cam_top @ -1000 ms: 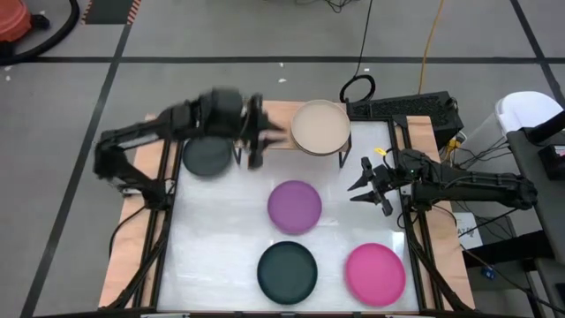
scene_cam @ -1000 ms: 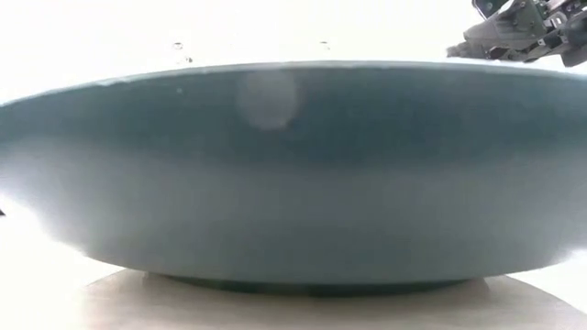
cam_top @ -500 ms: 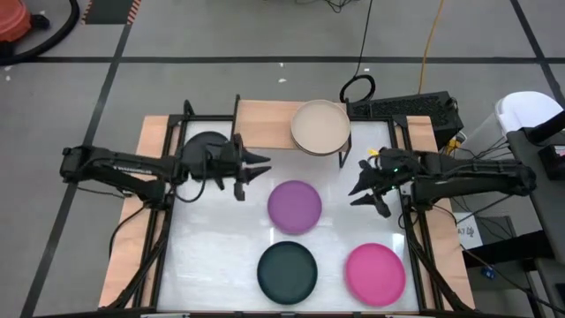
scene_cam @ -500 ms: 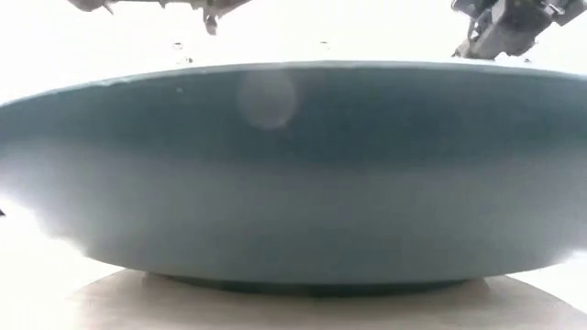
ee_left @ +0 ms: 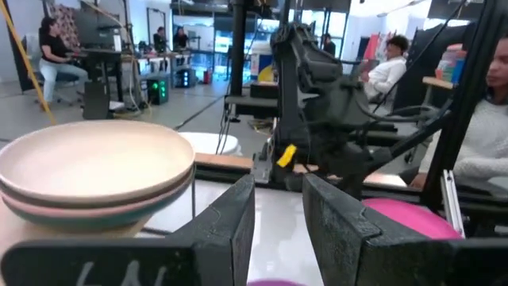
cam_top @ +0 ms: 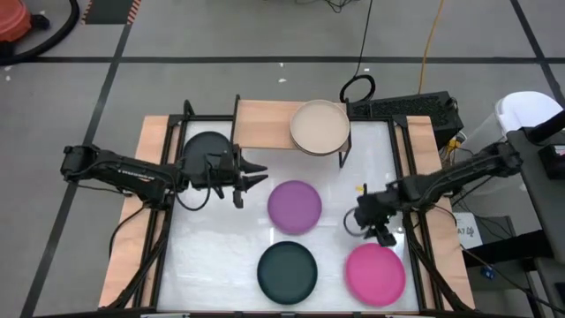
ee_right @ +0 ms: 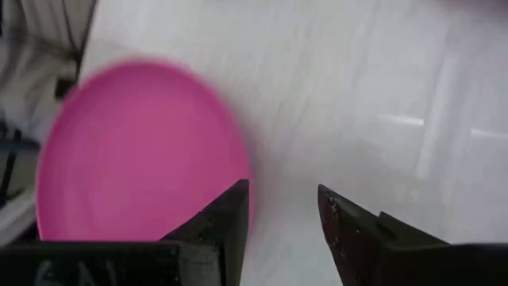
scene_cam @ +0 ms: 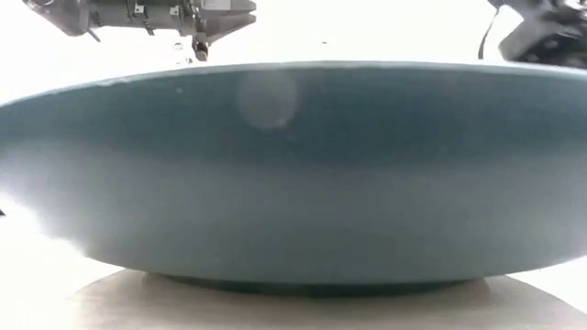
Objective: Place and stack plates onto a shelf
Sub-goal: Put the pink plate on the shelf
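Observation:
The magenta plate's rim [ee_right: 244, 151] is still below my open right gripper, not between its fingers. I should move toward the magenta plate and get my fingers on both sides of the plate's rim before I close them.
The shelf [cam_top: 265, 124] stands at the table's far edge. A stack of plates topped by a beige one [cam_top: 320, 126] [ee_left: 87, 171] rests on its right half. A black plate [cam_top: 205, 148] lies just left of the bare wood, partly under my left arm. On the white table lie a purple plate [cam_top: 294, 206], a dark teal plate [cam_top: 287, 271] [scene_cam: 293, 174] and a magenta plate [cam_top: 375, 274] [ee_right: 135, 151]. My left gripper [cam_top: 254, 172] [ee_left: 278, 214] is open, level, between the black and purple plates. My right gripper [cam_top: 371, 228] [ee_right: 282, 222] is open, tipped down beside the magenta plate's far edge.
The dark teal plate fills the low view, so little else shows there. Black rails run along the table's left and right sides. Cables and a dark box lie beyond the far right corner. People sit in the room behind the table.
My left gripper drew back from over the shelf toward the near edge and came level beside the purple plate, then held still. My right gripper moved toward the near edge and tipped downward over the table by the magenta plate.

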